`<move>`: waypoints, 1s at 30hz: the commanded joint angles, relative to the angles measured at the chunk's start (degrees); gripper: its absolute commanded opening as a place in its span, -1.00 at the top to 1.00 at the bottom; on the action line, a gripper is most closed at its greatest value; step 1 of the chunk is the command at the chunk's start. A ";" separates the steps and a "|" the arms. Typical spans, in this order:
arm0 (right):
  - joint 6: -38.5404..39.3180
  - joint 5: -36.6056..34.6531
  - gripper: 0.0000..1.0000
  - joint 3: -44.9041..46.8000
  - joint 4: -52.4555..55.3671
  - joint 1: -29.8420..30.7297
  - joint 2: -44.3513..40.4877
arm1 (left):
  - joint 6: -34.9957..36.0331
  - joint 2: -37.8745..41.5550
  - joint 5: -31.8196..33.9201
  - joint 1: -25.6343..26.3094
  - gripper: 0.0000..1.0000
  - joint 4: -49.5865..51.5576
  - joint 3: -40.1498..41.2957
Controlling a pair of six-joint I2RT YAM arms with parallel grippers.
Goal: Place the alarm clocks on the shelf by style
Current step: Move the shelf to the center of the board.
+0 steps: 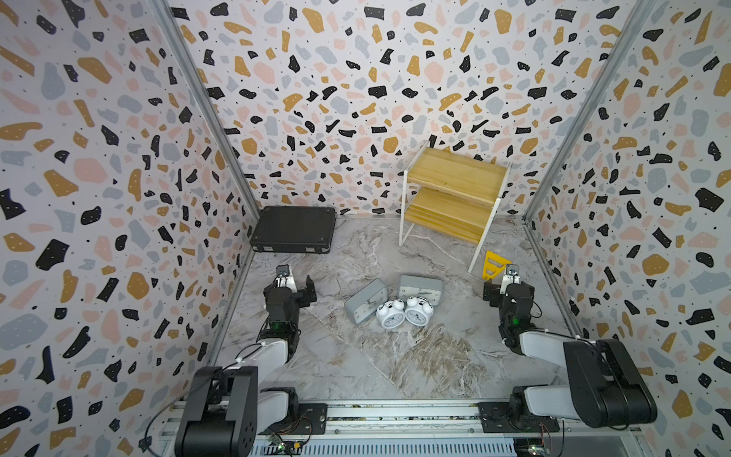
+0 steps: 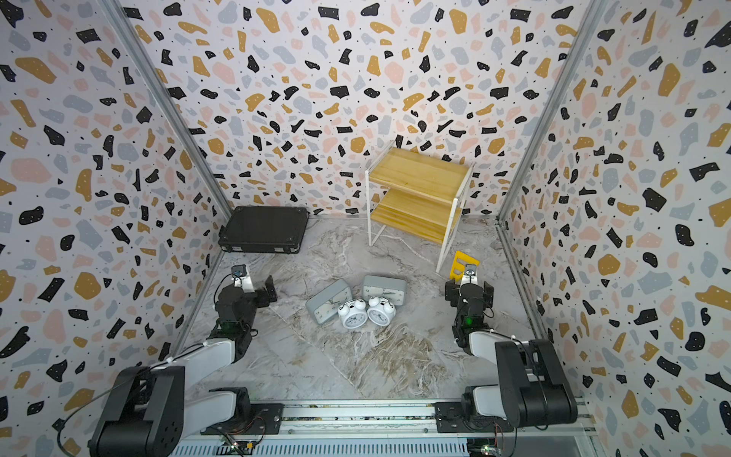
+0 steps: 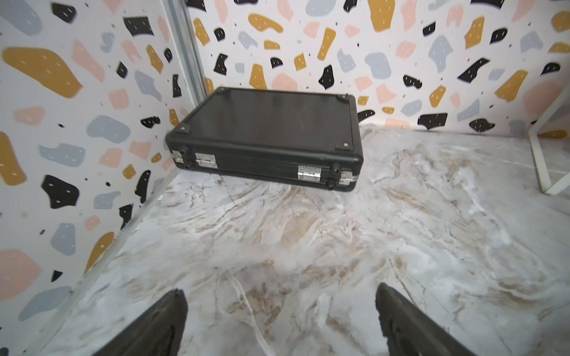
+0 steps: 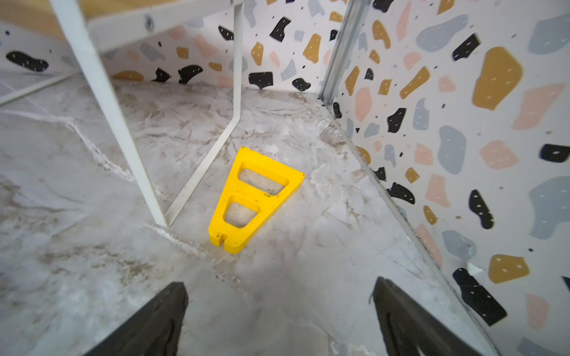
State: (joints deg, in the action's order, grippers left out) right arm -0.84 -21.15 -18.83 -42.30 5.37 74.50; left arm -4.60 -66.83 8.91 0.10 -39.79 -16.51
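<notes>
The wooden shelf (image 1: 458,175) is crooked at the back, so the robot's left gripper and right gripper should pull its front legs (image 1: 403,208) to straighten it before placing alarm clocks.
Two alarm clocks and two grey boxes lie clustered mid-floor in both top views. The two grey boxes are rectangular. In front of them lie the two white round twin-bell clocks (image 1: 391,314) (image 1: 417,311), touching each other. The two-tier wooden shelf (image 1: 457,172) (image 2: 419,170) stands at the back right with both boards bare. My left gripper (image 1: 294,287) (image 3: 280,292) is open and holds nothing, left of the clocks. Right of the clocks, my right gripper (image 1: 506,283) (image 4: 279,286) hangs open over bare floor. Neither wrist view shows a clock.
A flat black case (image 1: 293,229) (image 3: 265,129) lies in the back left corner. A yellow wedge-shaped piece (image 1: 494,263) (image 4: 256,197) lies by the shelf's front right leg (image 4: 101,92), just ahead of my right gripper. Patterned walls close in three sides.
</notes>
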 commanded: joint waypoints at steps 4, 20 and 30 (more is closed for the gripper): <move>-5.61 4.16 -0.98 -6.44 17.64 -0.09 -7.37 | -3.06 5.90 -2.68 -0.11 -0.98 14.07 -5.96; -4.73 23.57 -0.77 -27.06 37.16 -0.08 -8.72 | -8.14 -6.32 -31.58 6.95 -0.86 30.52 -33.16; -3.97 23.03 -0.36 -32.23 32.89 -0.09 -4.82 | 0.52 -20.79 -34.52 18.73 -0.77 34.46 -51.16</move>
State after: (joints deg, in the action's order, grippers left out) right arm -5.13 1.39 -48.47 -7.55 5.34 69.25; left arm -7.49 -84.49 -23.14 17.21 -5.74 -63.35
